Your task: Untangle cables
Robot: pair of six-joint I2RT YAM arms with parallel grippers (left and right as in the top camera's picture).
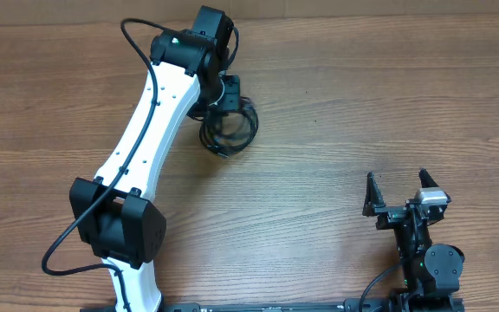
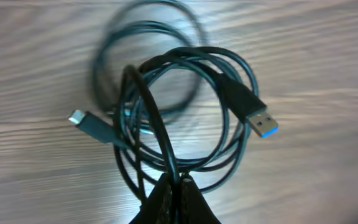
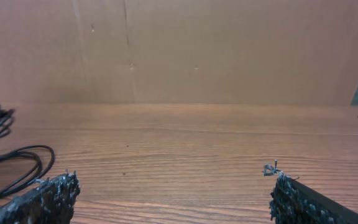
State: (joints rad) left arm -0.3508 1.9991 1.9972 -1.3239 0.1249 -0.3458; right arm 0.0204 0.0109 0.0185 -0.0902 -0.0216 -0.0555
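The coil with the blue-tipped USB plug (image 2: 246,109) hangs over the other cable loop (image 1: 255,128). My left gripper should put the coil aside before it reaches for the other loop.
A tangle of black cables (image 1: 229,128) lies on the wooden table, left of centre. In the left wrist view the coiled cables (image 2: 185,118) show a blue-tipped USB plug (image 2: 261,122) and a small silver plug (image 2: 79,118). My left gripper (image 2: 178,184) is shut on a strand of the black cable, lifting a loop; in the overhead view it (image 1: 223,97) sits right above the tangle. My right gripper (image 1: 398,192) is open and empty near the front right; in its own view its fingers (image 3: 173,193) frame bare table, with cable loops (image 3: 11,165) at the far left.
A brown cardboard wall (image 3: 197,50) stands behind the table. The left arm's own black cable (image 1: 76,234) hangs beside its base at the front left.
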